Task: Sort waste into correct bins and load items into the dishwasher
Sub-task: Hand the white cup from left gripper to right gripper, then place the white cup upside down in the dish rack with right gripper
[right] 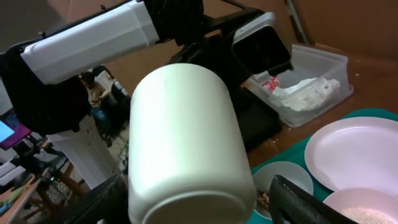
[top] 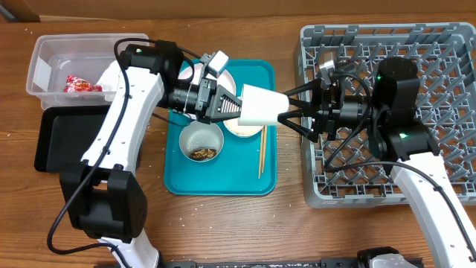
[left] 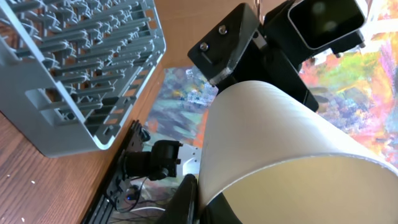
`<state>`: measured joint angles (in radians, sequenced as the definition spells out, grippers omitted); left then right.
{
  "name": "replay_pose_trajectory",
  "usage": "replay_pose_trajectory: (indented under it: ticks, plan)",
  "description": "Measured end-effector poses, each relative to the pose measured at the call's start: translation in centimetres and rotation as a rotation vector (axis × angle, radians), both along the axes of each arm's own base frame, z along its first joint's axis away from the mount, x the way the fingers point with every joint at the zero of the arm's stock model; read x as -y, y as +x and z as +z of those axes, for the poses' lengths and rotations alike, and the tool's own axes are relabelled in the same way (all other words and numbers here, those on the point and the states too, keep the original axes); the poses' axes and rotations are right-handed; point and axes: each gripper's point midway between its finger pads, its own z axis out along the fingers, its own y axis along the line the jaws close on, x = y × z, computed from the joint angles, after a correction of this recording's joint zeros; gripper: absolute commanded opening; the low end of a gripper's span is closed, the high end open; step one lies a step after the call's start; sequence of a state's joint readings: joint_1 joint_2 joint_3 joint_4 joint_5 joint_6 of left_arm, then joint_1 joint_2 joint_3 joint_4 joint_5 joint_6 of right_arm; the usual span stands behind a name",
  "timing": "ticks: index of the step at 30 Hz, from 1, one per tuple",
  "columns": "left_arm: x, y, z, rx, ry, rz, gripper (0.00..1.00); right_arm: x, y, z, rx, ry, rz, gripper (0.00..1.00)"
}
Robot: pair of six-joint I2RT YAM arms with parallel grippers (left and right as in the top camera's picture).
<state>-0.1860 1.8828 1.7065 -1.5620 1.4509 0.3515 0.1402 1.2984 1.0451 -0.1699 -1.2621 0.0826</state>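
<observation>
The cup's rim (top: 244, 106) is held in my closed left gripper. Next, my right gripper takes hold of the cup's base (top: 282, 109) before it sets the cup in the grey dish rack with its opening down.
The small white cup (top: 260, 106) lies on its side in the air above the teal tray (top: 256, 177). My left gripper (top: 230, 104) is shut on its rim, one finger inside (left: 199, 205). My right gripper (top: 282, 106) is open, its fingers either side of the cup's base (right: 180, 137) with gaps on both sides (right: 199, 208). The cup fills the lower right of the left wrist view (left: 280, 143). The grey dish rack (top: 446, 45) stands at the right. The clear tub (top: 44, 67) holds the red-and-white wrapper (top: 80, 85) and white napkin (right: 305, 93). The black tray (top: 59, 141) lies next to it.
On the teal tray are a bowl with brown food scraps (top: 202, 143), a bowl with rice (top: 242, 128), a flat plate (right: 354, 149) and wooden chopsticks (top: 262, 152). The dish rack's corner shows in the left wrist view (left: 74, 74).
</observation>
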Motion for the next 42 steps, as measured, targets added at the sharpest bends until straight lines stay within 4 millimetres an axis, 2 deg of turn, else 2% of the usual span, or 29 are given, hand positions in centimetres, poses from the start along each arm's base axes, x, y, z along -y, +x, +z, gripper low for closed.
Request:
replay_pose_trajectory:
  ticks: [7, 10, 17, 20, 21, 22, 24, 26, 28, 32, 37, 42]
  plan:
    - [0.3, -0.2, 0.2, -0.004, -0.010, -0.009, 0.04, -0.5, -0.5, 0.2, 0.009, 0.008, 0.033, 0.74]
    - [0.4, -0.2, 0.3, -0.006, -0.015, -0.008, 0.04, -1.2, -0.8, 0.2, 0.024, 0.009, 0.058, 0.67]
    - [0.3, -0.2, 0.2, -0.001, -0.014, -0.006, 0.04, -1.5, -0.6, 0.2, 0.034, 0.013, 0.063, 0.64]
    - [0.3, -0.2, 0.3, 0.005, -0.016, -0.007, 0.04, -1.5, -0.6, 0.3, 0.042, 0.015, 0.064, 0.59]
    - [0.3, -0.2, 0.3, 0.006, -0.017, -0.008, 0.06, -1.5, -0.6, 0.3, 0.045, 0.015, 0.064, 0.55]
    - [0.3, -0.2, 0.3, 0.009, -0.018, -0.008, 0.12, -1.5, -0.6, 0.3, 0.047, 0.015, 0.064, 0.54]
    - [0.3, -0.2, 0.2, 0.014, -0.015, -0.009, 0.25, -1.5, -0.7, 0.4, 0.052, 0.016, 0.067, 0.49]
    - [0.3, -0.3, 0.1, 0.018, -0.010, -0.012, 0.42, -1.8, -0.9, 0.5, 0.057, 0.018, 0.079, 0.46]
    - [0.3, -0.3, -0.1, 0.019, 0.001, -0.014, 0.52, -2.0, -1.0, 0.5, 0.055, 0.018, 0.085, 0.45]
    - [0.2, -0.4, -0.5, 0.020, 0.027, -0.018, 0.58, -1.9, -1.0, 0.4, 0.055, 0.018, 0.083, 0.41]
    - [0.1, -0.4, -1.1, 0.029, 0.061, -0.024, 0.68, -1.4, -0.3, 0.3, 0.032, 0.012, 0.047, 0.41]
    - [-0.8, 0.5, -1.6, 0.061, 0.087, 0.000, 0.71, 0.7, 1.4, -1.5, -0.109, -0.022, -0.076, 0.41]
